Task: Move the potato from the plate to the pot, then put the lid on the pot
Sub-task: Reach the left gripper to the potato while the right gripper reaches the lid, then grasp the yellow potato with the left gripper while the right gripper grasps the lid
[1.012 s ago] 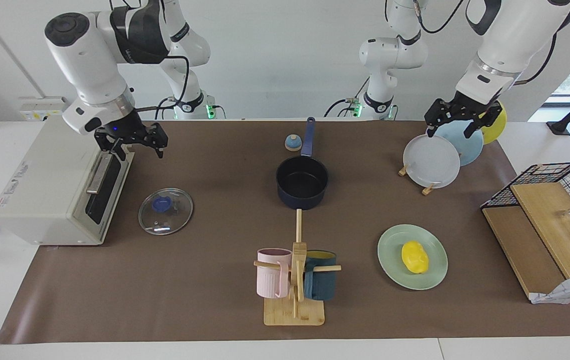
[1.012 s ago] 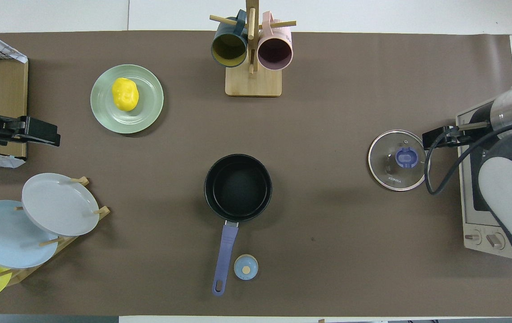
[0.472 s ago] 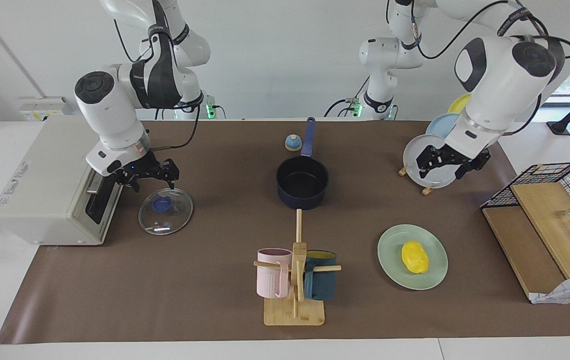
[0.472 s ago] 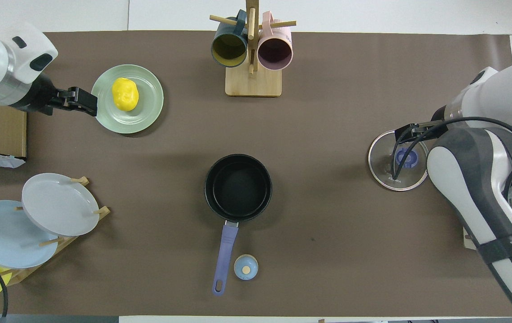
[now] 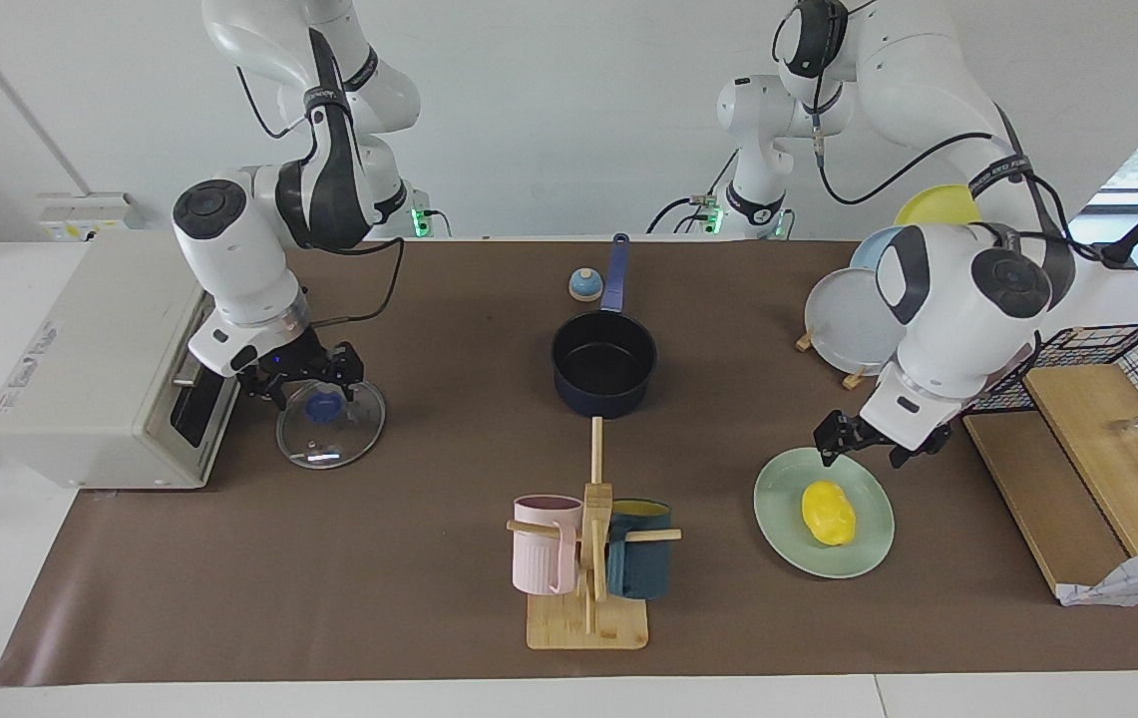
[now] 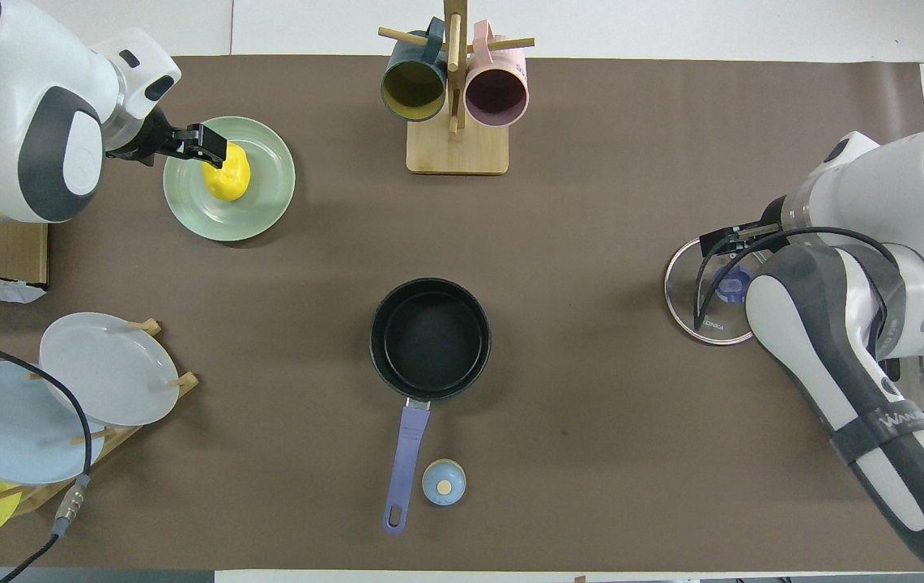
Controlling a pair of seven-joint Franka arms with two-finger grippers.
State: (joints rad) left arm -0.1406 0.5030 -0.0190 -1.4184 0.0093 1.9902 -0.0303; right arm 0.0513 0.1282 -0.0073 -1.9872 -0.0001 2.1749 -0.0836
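The glass lid's rim [image 6: 666, 291] seems to be as wide as the navy pot's opening, so the lid [image 6: 687, 283] should rest level over the potato when the robot lowers it.
The yellow potato [image 5: 828, 513] lies on the mint-green plate [image 5: 790, 546], toward the left arm's end of the table; both show in the overhead view, potato [image 6: 230, 176] and plate [image 6: 263, 206]. My left gripper [image 5: 866, 449] is open, above the plate's rim and the potato, not touching it [image 6: 204, 146]. The navy pot [image 5: 603, 364] stands empty mid-table, its handle toward the robots [image 6: 429, 336]. The glass lid [image 5: 331, 439] lies flat in front of the toaster oven [image 6: 692, 300]. My right gripper [image 5: 309, 381] is open, just over the lid's blue knob.
A white toaster oven [image 5: 100, 359] stands at the right arm's end. A wooden mug rack [image 5: 588, 558] with two mugs stands farther from the robots than the pot. An upright plate rack [image 5: 853, 319], a small bell [image 5: 584, 285] and a wire basket with boards [image 5: 1077, 429] also stand here.
Both arms have come down and forward. The left gripper moved from nearer the table's end to over the green plate. The right gripper moved from the oven to over the lid's knob.
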